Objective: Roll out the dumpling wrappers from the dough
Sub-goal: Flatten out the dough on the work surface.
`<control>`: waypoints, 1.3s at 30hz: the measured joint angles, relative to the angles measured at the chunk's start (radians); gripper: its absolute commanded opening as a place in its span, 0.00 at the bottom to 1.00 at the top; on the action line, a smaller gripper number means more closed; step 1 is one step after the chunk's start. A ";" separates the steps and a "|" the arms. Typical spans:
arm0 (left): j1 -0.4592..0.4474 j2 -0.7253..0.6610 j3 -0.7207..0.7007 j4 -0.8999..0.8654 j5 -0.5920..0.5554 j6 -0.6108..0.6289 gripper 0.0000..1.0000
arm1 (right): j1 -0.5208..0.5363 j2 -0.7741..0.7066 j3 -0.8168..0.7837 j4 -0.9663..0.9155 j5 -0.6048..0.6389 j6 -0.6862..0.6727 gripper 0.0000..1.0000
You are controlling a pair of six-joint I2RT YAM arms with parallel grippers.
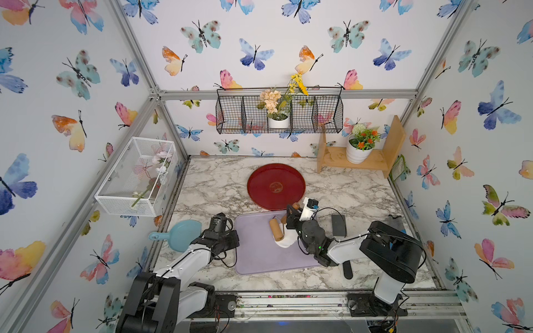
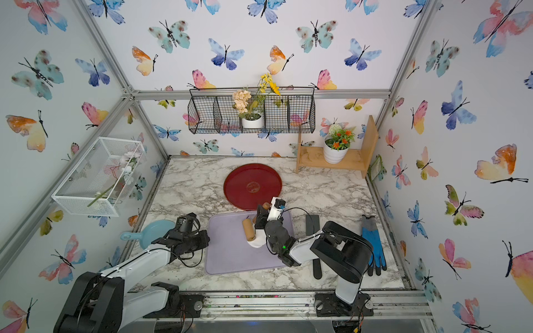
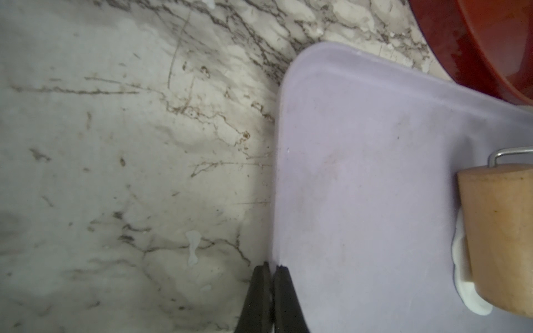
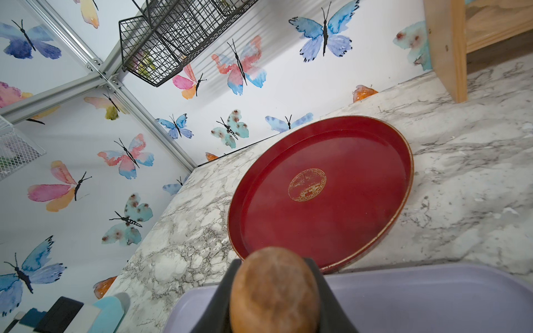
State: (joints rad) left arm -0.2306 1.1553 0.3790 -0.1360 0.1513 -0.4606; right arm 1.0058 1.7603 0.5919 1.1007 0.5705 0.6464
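The roller's body (image 1: 276,229) is at the dough's edge nearest my left gripper. Next, my right gripper rolls the roller's body back over the rest of the dough (image 1: 288,238).
A wooden roller (image 1: 276,229) (image 2: 248,229) lies on the lilac mat (image 1: 259,256), its barrel (image 3: 501,239) resting on the white dough (image 1: 285,243) (image 3: 461,274). The dough's lobed edge sticks out from under the barrel. My right gripper (image 1: 290,215) (image 4: 274,263) is shut on the roller's brown handle (image 4: 275,294), at the mat's far side. My left gripper (image 3: 272,266) is shut and holds nothing, its tips at the mat's left edge (image 3: 277,201). The red tray (image 1: 276,186) (image 4: 320,190) is bare. No dumpling wrappers are in view.
A light blue handled dish (image 1: 184,233) sits left of the mat behind my left arm. A black flat object (image 1: 338,225) and a black handle (image 1: 347,269) lie right of the mat, and a blue glove (image 2: 373,248) further right. A wooden shelf (image 1: 375,161) stands at the back right.
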 measured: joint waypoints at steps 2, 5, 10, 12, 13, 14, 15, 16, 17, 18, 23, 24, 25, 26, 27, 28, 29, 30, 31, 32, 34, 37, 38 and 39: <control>0.000 0.000 0.000 0.000 0.000 0.000 0.00 | 0.003 -0.026 -0.003 -0.019 0.006 -0.009 0.02; 0.000 0.000 0.000 -0.001 0.000 0.000 0.00 | 0.004 -0.073 -0.004 -0.074 0.011 -0.057 0.02; 0.000 0.000 0.000 -0.001 0.000 0.000 0.00 | -0.003 -0.168 -0.005 -0.179 0.018 -0.172 0.02; 0.000 0.000 0.000 -0.001 0.000 0.000 0.00 | -0.010 -0.204 -0.007 -0.204 0.019 -0.212 0.02; 0.000 0.000 0.000 -0.001 0.000 0.000 0.00 | -0.015 -0.222 -0.010 -0.210 0.021 -0.230 0.02; 0.000 0.000 0.000 -0.001 0.000 0.000 0.00 | -0.021 -0.238 -0.016 -0.212 0.024 -0.245 0.02; 0.000 0.000 0.000 -0.001 0.000 0.000 0.00 | -0.027 -0.252 -0.022 -0.215 0.028 -0.257 0.02; 0.000 0.000 0.000 -0.001 0.000 0.000 0.00 | -0.036 -0.268 -0.034 -0.217 0.033 -0.269 0.02; 0.000 0.000 0.000 -0.001 0.000 0.000 0.00 | -0.046 -0.282 -0.048 -0.217 0.036 -0.277 0.02; 0.000 0.000 0.000 -0.001 0.000 0.000 0.00 | -0.054 -0.290 -0.060 -0.218 0.037 -0.283 0.02; 0.000 0.000 0.000 -0.001 0.000 0.000 0.00 | -0.087 -0.308 -0.137 -0.196 0.040 -0.293 0.02; 0.000 0.000 0.000 -0.001 0.000 0.000 0.00 | -0.087 -0.311 -0.143 -0.187 0.039 -0.294 0.02; 0.000 0.000 0.000 -0.001 0.000 0.000 0.00 | -0.087 -0.312 -0.153 -0.174 0.035 -0.294 0.02; 0.000 0.000 0.000 -0.001 0.000 0.000 0.00 | -0.087 -0.312 -0.161 -0.162 0.029 -0.295 0.02; 0.000 0.000 0.000 -0.001 0.000 0.000 0.00 | -0.087 -0.311 -0.171 -0.144 0.019 -0.296 0.02; 0.000 0.000 0.000 -0.001 0.000 0.000 0.00 | -0.088 -0.308 -0.180 -0.126 0.006 -0.296 0.02; 0.000 0.000 0.000 -0.001 0.000 0.000 0.00 | -0.089 -0.304 -0.187 -0.111 -0.003 -0.295 0.02; 0.000 0.000 0.000 -0.002 0.000 0.000 0.00 | -0.091 -0.297 -0.193 -0.093 -0.016 -0.295 0.02; 0.000 0.000 0.000 -0.001 0.000 0.000 0.00 | -0.092 -0.291 -0.196 -0.078 -0.029 -0.294 0.02; 0.000 0.000 0.000 -0.001 0.000 0.000 0.00 | -0.093 -0.285 -0.199 -0.065 -0.043 -0.291 0.02; 0.000 0.000 0.000 -0.002 0.000 0.000 0.00 | -0.093 -0.270 -0.205 -0.037 -0.077 -0.272 0.02; 0.000 0.000 0.000 -0.001 0.000 0.000 0.00 | -0.094 -0.253 -0.214 -0.014 -0.108 -0.237 0.02; 0.000 0.000 0.000 -0.001 0.000 0.000 0.00 | -0.094 -0.252 -0.216 -0.011 -0.113 -0.226 0.02; 0.000 0.000 0.000 -0.001 0.000 0.000 0.00 | -0.094 -0.251 -0.219 -0.010 -0.119 -0.215 0.02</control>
State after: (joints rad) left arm -0.2306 1.1553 0.3790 -0.1371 0.1516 -0.4606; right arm 0.9115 1.5089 0.3733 1.0908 0.4515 0.4313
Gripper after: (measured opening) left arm 0.082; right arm 0.313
